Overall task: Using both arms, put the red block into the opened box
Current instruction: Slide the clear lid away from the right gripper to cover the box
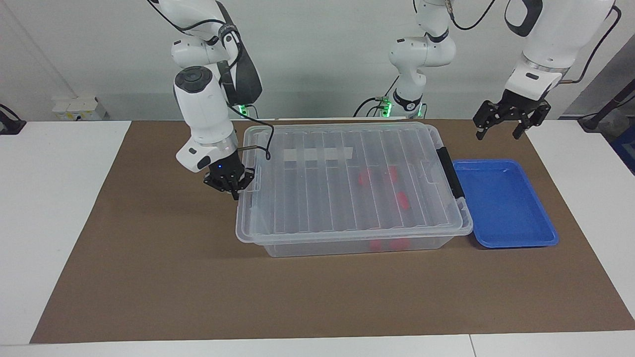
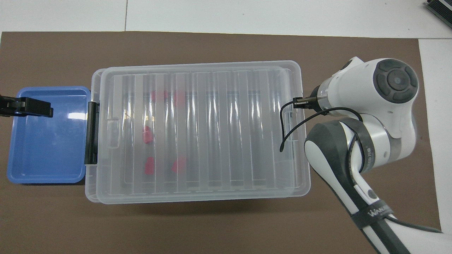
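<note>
The ribbed lid lies square, just short of the box's end (image 2: 96, 86), so the robot's right gripper should keep pushing it toward the black handle (image 2: 91, 133) until the rims meet.
The clear box (image 1: 347, 246) stands mid-table with its ribbed lid (image 1: 322, 198) lying flat on top, covering nearly all of it. Several red blocks show through the lid, among them one (image 1: 402, 200) toward the left arm's end and one (image 2: 147, 134) in the overhead view. My right gripper (image 1: 232, 188) is shut, low at the lid's edge at the right arm's end, touching it. In the overhead view that gripper is hidden under its own wrist. My left gripper (image 1: 498, 133) hangs open and empty in the air, over the blue tray's (image 2: 46, 148) end nearest the left arm.
The blue tray (image 1: 506, 208) is empty and sits against the box's end with the black handle (image 1: 449, 171). Whitish glare (image 1: 317, 154) is on the lid. Brown mat (image 1: 149, 277) covers the table around the box.
</note>
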Motion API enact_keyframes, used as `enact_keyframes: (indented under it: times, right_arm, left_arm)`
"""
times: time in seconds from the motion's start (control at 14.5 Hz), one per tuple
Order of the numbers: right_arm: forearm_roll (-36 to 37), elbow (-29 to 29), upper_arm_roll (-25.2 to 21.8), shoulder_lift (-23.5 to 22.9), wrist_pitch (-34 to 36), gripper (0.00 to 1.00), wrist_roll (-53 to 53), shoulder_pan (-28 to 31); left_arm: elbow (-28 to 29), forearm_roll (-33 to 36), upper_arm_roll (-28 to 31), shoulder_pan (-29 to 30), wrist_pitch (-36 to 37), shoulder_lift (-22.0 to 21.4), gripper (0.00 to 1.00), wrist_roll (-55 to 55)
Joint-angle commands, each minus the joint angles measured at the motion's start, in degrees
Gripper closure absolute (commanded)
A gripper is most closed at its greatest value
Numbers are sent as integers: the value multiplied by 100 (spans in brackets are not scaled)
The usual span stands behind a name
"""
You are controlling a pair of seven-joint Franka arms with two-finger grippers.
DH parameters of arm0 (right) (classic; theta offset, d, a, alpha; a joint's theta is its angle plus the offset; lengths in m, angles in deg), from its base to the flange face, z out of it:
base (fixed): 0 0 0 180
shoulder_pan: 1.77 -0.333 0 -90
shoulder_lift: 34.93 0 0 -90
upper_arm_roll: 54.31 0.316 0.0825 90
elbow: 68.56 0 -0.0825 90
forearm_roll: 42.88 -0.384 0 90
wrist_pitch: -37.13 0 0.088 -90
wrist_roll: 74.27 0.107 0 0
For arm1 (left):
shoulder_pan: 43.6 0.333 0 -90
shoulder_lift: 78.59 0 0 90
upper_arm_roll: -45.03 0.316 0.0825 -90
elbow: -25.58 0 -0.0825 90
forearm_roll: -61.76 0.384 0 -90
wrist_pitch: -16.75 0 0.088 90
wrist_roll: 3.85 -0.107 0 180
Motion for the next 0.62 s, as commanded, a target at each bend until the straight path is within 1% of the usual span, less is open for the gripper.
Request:
enact_keyframes:
  times: [0.0,0.21,0.55]
  right_arm:
    - [-111,21,27,-127,-164,100,130,-76]
    - [-94,38,27,-127,-85,100,43,-33]
    - [3,178,-8,-101,222,100,-563,205]
  left_arm:
    - [64,-85,29,-4,83,-98,0,47]
    - [64,-85,29,-4,75,-98,0,56]
    - [64,-85,29,-4,83,-98,0,47]
